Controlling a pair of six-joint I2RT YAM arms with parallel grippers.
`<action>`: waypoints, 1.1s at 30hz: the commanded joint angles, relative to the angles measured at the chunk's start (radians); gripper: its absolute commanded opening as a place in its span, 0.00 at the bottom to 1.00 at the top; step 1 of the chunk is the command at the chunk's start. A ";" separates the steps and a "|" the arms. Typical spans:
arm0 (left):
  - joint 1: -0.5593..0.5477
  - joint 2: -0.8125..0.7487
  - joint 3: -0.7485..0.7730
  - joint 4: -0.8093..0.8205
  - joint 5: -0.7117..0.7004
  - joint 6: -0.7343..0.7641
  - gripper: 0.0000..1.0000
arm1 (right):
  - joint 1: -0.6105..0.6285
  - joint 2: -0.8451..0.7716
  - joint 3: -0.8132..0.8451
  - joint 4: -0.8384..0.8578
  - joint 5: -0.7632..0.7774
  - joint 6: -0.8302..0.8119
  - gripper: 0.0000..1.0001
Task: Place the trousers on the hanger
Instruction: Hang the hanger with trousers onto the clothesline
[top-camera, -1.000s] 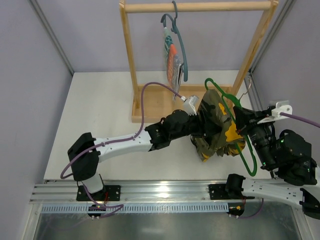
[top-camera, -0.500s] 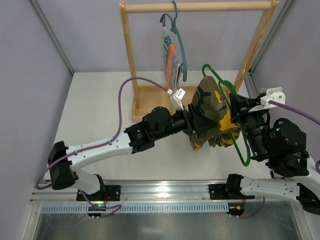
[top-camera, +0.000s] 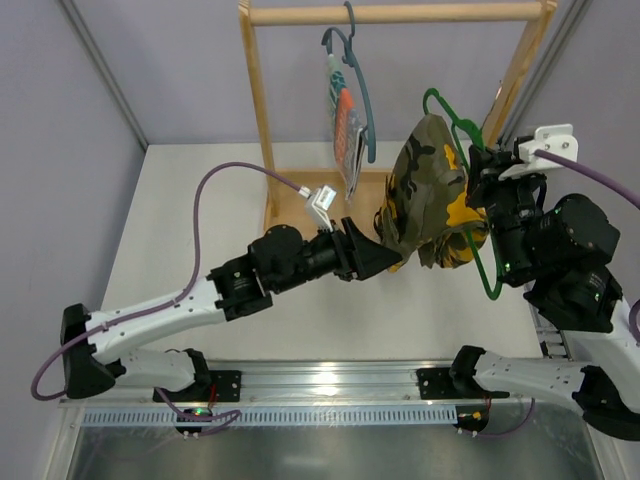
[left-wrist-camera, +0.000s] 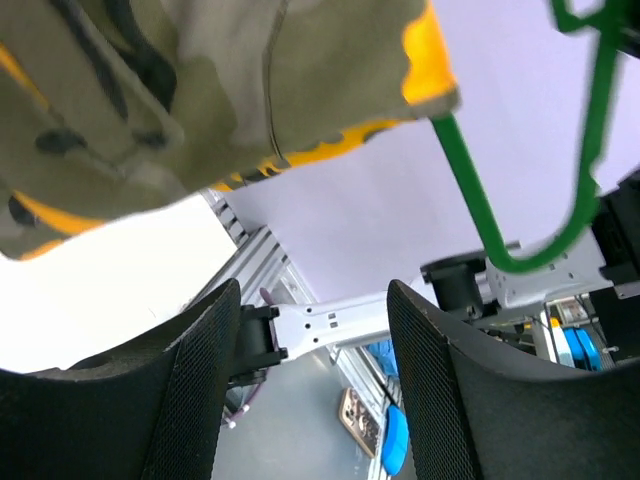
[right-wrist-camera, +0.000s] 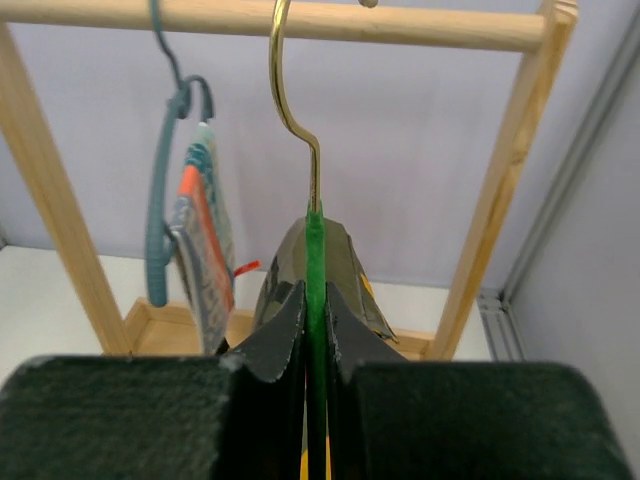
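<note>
The robot's right gripper goes on carrying the green hanger up until the hook rests on a free part of the bar (top-camera: 458, 13), since the green hanger's metal hook (right-wrist-camera: 284, 100) stands upright facing that part.
The camouflage trousers (top-camera: 425, 195) hang bunched over the green wire hanger (top-camera: 488, 270), lifted above the table near the wooden rail. My right gripper (top-camera: 482, 172) is shut on the hanger; in the right wrist view its fingers pinch the green wire (right-wrist-camera: 316, 290), with the metal hook (right-wrist-camera: 285, 80) rising close to the rail (right-wrist-camera: 400, 22) and the trousers (right-wrist-camera: 285, 265) behind. My left gripper (top-camera: 385, 258) is open and empty, just below and left of the trousers. In the left wrist view the trousers (left-wrist-camera: 150, 90) and hanger (left-wrist-camera: 480, 205) are above my open fingers (left-wrist-camera: 200, 380).
A wooden rack (top-camera: 262, 130) stands at the back of the table. A blue-grey hanger (top-camera: 360, 90) with a striped cloth (top-camera: 343, 120) hangs on its rail, left of the trousers. Walls close in on both sides.
My right gripper has lifted the hanger and trousers up and back toward the rail. My left gripper has let go of the trousers and drawn back to the left, open.
</note>
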 joint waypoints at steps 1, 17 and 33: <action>-0.002 -0.112 -0.014 -0.033 -0.081 0.055 0.61 | -0.189 0.060 0.141 -0.021 -0.223 0.115 0.04; -0.002 -0.365 -0.131 -0.178 -0.164 0.112 0.63 | -0.667 0.258 0.339 -0.015 -0.866 0.339 0.04; -0.004 -0.469 -0.171 -0.308 -0.149 0.123 0.66 | -0.879 0.537 0.567 0.179 -1.175 0.462 0.04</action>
